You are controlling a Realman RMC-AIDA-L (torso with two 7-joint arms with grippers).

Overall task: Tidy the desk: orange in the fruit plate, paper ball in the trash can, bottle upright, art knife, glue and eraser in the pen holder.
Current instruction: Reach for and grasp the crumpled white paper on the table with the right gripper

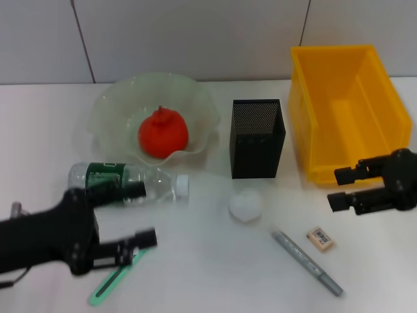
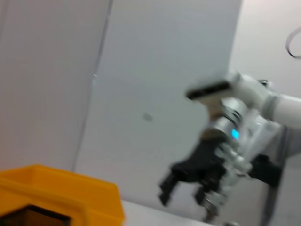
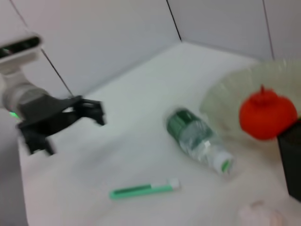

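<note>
My open right gripper keeps going toward the paper ball and closes around it, as the paper ball point(image 1: 245, 205) lies clear of the pen holder's bottom edge point(image 1: 253, 177).
The orange point(image 1: 163, 132) sits in the glass fruit plate point(image 1: 114, 104). The clear bottle point(image 1: 133, 182) lies on its side in front of the plate. My left gripper point(image 1: 138, 214) is open and empty, just in front of the bottle and above a green stick-shaped tool point(image 1: 114, 278). The white paper ball point(image 1: 245, 205) lies in front of the black mesh pen holder point(image 1: 257, 138). The eraser point(image 1: 320, 238) and a grey pen-shaped tool point(image 1: 306, 262) lie front right. My right gripper point(image 1: 340, 187) is open and empty, beside the yellow bin point(image 1: 348, 111). I cannot tell which tool is knife or glue.
The right wrist view shows the left gripper point(image 3: 66, 123), bottle point(image 3: 200, 141), green tool point(image 3: 143, 189) and orange point(image 3: 265, 113). The left wrist view shows the right gripper point(image 2: 188, 184) and the bin's rim point(image 2: 61, 190). A white wall stands behind the table.
</note>
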